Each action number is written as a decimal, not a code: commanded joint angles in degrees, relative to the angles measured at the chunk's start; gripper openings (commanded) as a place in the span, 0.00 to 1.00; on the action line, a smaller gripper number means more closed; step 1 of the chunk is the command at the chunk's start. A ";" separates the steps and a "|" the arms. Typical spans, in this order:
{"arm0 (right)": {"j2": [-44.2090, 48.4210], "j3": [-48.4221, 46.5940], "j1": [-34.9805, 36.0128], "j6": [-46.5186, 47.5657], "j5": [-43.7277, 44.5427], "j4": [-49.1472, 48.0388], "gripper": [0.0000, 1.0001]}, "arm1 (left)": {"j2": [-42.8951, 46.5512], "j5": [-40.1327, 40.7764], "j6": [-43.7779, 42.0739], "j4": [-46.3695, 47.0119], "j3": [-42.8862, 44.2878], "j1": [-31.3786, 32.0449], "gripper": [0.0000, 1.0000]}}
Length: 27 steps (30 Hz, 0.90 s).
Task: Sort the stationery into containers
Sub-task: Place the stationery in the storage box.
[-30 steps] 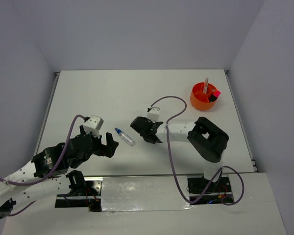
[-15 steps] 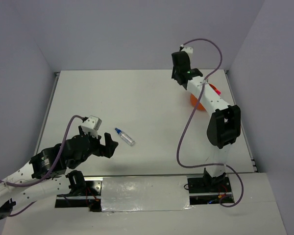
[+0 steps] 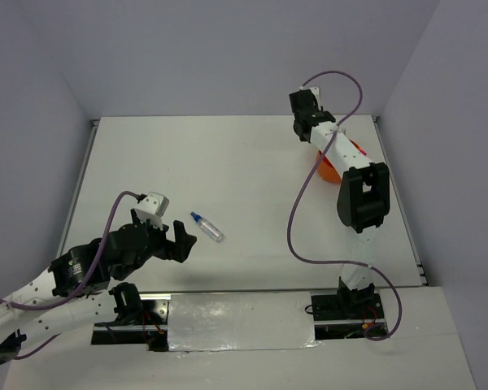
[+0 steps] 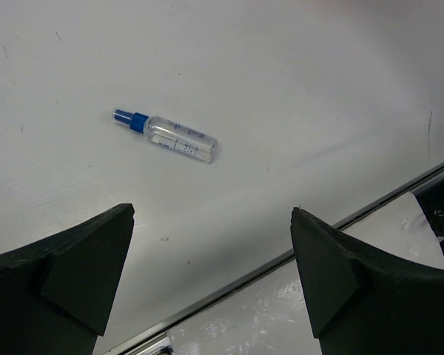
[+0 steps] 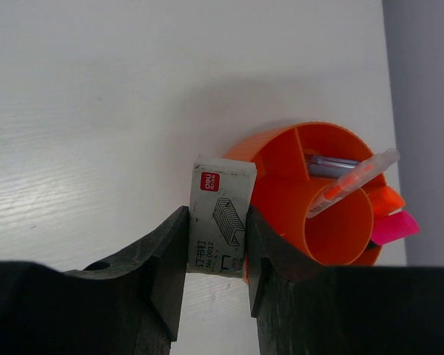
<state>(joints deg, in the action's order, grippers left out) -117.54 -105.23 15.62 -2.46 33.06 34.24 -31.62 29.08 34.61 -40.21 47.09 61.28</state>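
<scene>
My right gripper holds the staple box [image 5: 220, 216] at the orange tub's rim [image 5: 274, 164] beside its empty section and should continue inward until the box clears that rim, then release.
My right gripper [image 5: 216, 229] is shut on a small whitish staple box [image 5: 220, 214] and holds it above the left rim of the round orange tub [image 5: 281, 194]. The tub has inner dividers; a thin clear pen [image 5: 353, 182] and highlighters with orange and pink caps [image 5: 392, 219] stand in it. In the top view the right arm reaches to the far right, with its gripper [image 3: 306, 128] over the tub [image 3: 328, 169]. A blue-capped clear tube [image 3: 206, 227] lies on the table, also in the left wrist view [image 4: 166, 134]. My left gripper [image 4: 211, 222] is open and empty, short of the tube.
The white table's near metal edge [image 4: 370, 208] runs just under the left gripper. The right arm's purple cable [image 3: 297, 211] loops over the table's right half. Grey walls stand close behind and beside the tub.
The right arm swung from mid-table near the tube up to the far right over the tub, then settled slightly. The left arm has barely moved.
</scene>
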 commanded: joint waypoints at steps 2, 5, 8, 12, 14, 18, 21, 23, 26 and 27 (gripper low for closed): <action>1.26 1.78 -1.29 1.93 2.54 -1.89 0.23 | 0.42 -0.60 -1.04 2.41 -0.07 0.07 0.99; 0.82 2.31 -1.73 3.41 3.58 -2.07 0.24 | 0.15 -0.78 -1.12 2.41 -0.07 0.07 0.99; 0.38 3.01 -2.87 3.60 3.94 -2.25 0.24 | -0.02 -0.78 -1.12 2.50 0.02 0.07 0.99; 0.90 4.59 -3.40 3.78 3.95 -3.47 0.27 | 0.15 -0.87 -1.12 2.59 -0.07 0.07 0.99; 1.08 4.60 -3.57 3.95 3.50 -3.48 0.29 | 0.24 -0.87 -1.04 2.59 -0.07 0.07 0.99; 0.90 4.77 -3.49 3.69 3.94 -3.56 0.38 | 0.15 -0.87 -1.04 2.50 -0.07 0.07 0.99; 0.38 4.51 -3.58 4.22 4.47 -3.74 0.40 | 0.33 -0.78 -1.04 2.50 -0.16 0.07 0.99; 0.20 4.16 -3.49 4.13 4.65 -3.57 0.44 | 0.33 -0.87 -1.04 2.59 -0.16 0.16 0.99; 0.20 4.07 -3.49 4.30 4.65 -3.92 0.54 | 0.33 -0.78 -1.04 2.50 -0.16 0.07 0.99; 0.03 3.89 -3.57 4.22 4.65 -3.57 0.56 | 0.41 -0.78 -1.04 2.50 -0.16 0.07 0.99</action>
<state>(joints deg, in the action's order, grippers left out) -117.54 -100.49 12.32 1.37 36.29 32.58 -31.62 28.58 34.50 -40.14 47.09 61.28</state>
